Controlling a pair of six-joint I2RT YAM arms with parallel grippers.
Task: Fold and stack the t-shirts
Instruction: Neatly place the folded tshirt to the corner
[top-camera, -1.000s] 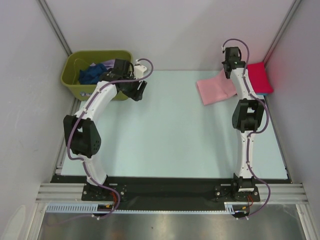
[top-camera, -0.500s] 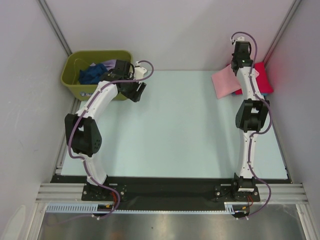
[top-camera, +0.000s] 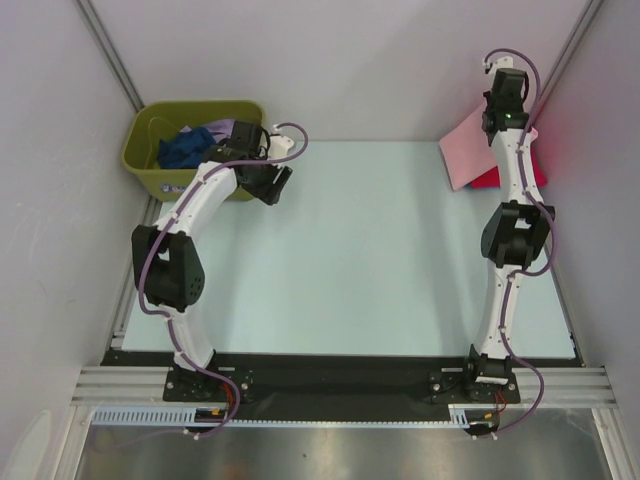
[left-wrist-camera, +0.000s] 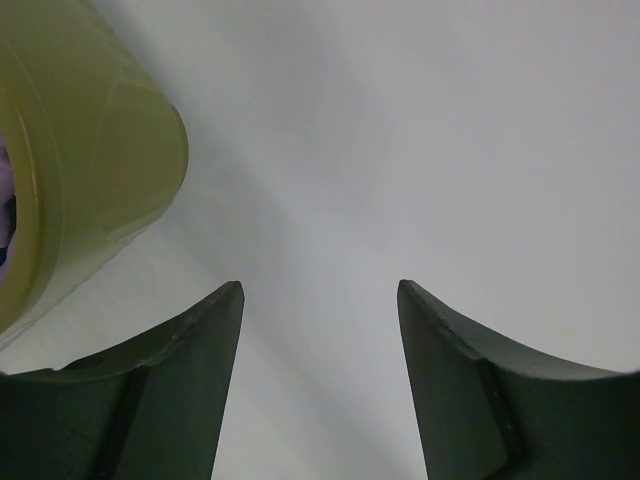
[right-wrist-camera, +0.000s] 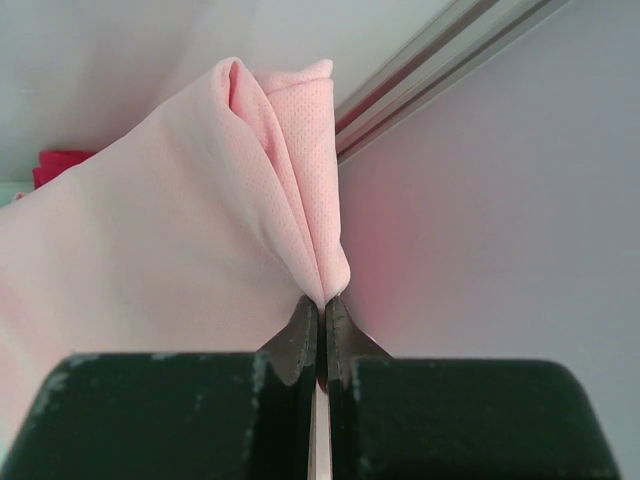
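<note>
The light pink t-shirt's loose end (top-camera: 462, 163) is over the red t-shirt, so my right gripper keeps going toward the side (top-camera: 572, 130) and lets go once the light pink t-shirt is spread out.
My right gripper (top-camera: 497, 122) is shut on the light pink t-shirt (top-camera: 466, 152) and holds it lifted at the far right corner, over the red t-shirt (top-camera: 495, 180). In the right wrist view the pink cloth (right-wrist-camera: 180, 230) bunches out of the closed fingertips (right-wrist-camera: 322, 305), with a bit of the red shirt (right-wrist-camera: 60, 162) at the left. My left gripper (top-camera: 283, 178) is open and empty beside the olive-green bin (top-camera: 160, 150), which holds a blue shirt (top-camera: 183, 148) and a lavender one (top-camera: 222, 128). The left wrist view shows the bin's wall (left-wrist-camera: 90, 150) and open fingers (left-wrist-camera: 215, 330).
The enclosure's side walls and metal corner posts (top-camera: 565, 60) stand close to the right gripper. The bin sits at the table's far left corner. The pale table top (top-camera: 350, 250) stretches between the arms.
My right gripper has carried the pink t-shirt up and to the right, from partly lifted to hanging over the red shirt at the corner. The left arm has barely moved.
</note>
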